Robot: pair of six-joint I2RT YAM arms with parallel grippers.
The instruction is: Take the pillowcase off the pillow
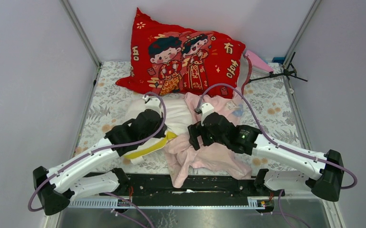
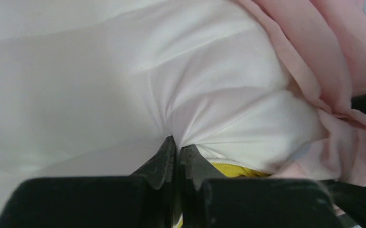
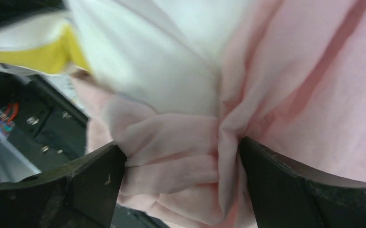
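Observation:
My left gripper needs to pull the white fabric (image 2: 183,116) back and stretch the pillow out first, because the pillowcase is bunched up around the pillow's crumpled end (image 1: 184,120).
The cream-white pillow (image 1: 177,115) with yellow piping (image 1: 148,147) lies mid-table, its left part bare. The pale pink pillowcase (image 1: 205,159) is bunched over its right end and hangs towards the near edge. My left gripper (image 1: 164,124) is shut on a pinch of the pillow's white fabric (image 2: 124,95); creases radiate from the closed tips of this gripper (image 2: 177,142). My right gripper (image 1: 193,137) sits on the pink fabric with its jaws wide apart. In the right wrist view, folds of the pillowcase (image 3: 171,156) bunch between the fingers of this gripper (image 3: 178,152).
A big red cushion (image 1: 186,59) printed with a cartoon couple leans on the back wall. A black tripod (image 1: 278,73) and a pink item (image 1: 258,60) lie at the back right. The bed sheet (image 1: 110,104) has a leaf print. A black rail (image 1: 209,185) runs along the near edge.

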